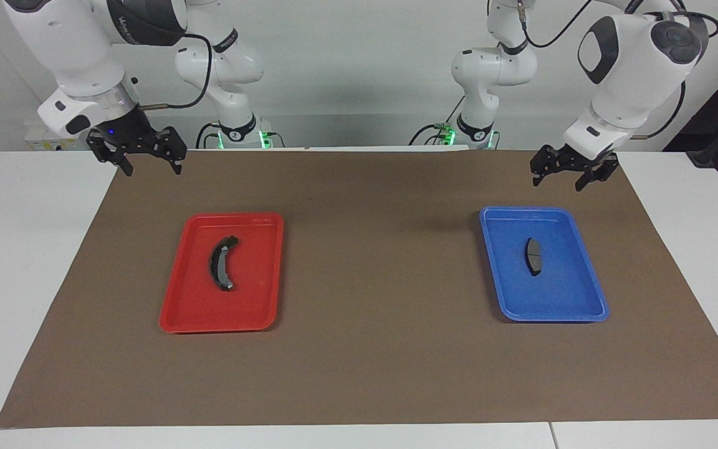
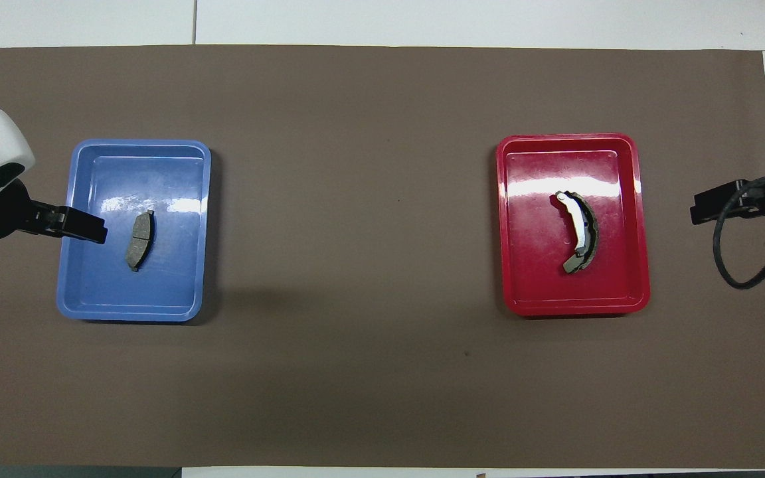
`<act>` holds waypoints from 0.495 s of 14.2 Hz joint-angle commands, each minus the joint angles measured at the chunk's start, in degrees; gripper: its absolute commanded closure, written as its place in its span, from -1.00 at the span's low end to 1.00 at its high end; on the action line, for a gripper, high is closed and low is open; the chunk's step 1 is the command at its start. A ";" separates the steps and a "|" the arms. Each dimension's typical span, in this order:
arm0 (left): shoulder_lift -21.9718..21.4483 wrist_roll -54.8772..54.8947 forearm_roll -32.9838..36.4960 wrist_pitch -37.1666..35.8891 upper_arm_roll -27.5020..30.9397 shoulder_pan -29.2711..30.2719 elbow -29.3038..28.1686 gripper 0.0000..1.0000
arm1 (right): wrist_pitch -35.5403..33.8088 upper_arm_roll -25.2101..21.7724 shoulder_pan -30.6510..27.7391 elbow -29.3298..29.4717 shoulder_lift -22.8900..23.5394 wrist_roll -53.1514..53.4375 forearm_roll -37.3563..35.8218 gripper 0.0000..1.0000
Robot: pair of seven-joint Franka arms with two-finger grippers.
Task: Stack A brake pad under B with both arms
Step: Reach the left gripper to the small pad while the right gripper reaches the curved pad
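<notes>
I expect pad B to mostly hide the short A brake pad (image 2: 141, 240) when I lower pad B over it, because pad B's long curve (image 2: 587, 231) reaches farther.
The short dark grey A brake pad (image 1: 533, 255) lies flat in the blue tray (image 1: 564, 290); it also shows in the overhead view (image 2: 139, 240). The longer curved black pad B (image 1: 220, 262), with a light inner strip (image 2: 578, 222), lies in the red tray (image 1: 253, 293). My left gripper (image 1: 558, 181) is open and empty, up in the air over the blue tray's rim at the left arm's end (image 2: 84, 229). My right gripper (image 1: 152, 165) is open and empty, raised over the mat's edge at the right arm's end (image 2: 708, 206), apart from the red tray.
A brown mat (image 1: 371, 280) covers the table's middle, with white table (image 1: 16, 262) at both ends. The blue tray (image 2: 157, 292) and the red tray (image 2: 535, 279) sit well apart on it. A black cable (image 2: 728, 265) hangs by my right gripper.
</notes>
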 commanded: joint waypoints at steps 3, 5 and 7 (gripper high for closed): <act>-0.15 0.94 0.52 15.87 1.06 0.47 -13.15 -0.96 | 11.23 0.12 1.81 -11.47 -1.06 -0.86 0.93 -0.98; 1.69 1.82 0.52 24.37 1.06 0.47 -17.89 -0.96 | 17.90 0.12 2.69 -16.39 1.12 -0.86 1.02 -0.98; 4.06 2.17 0.61 32.82 1.41 0.65 -21.77 -0.95 | 23.80 0.12 2.95 -19.39 3.50 -0.68 1.11 -0.98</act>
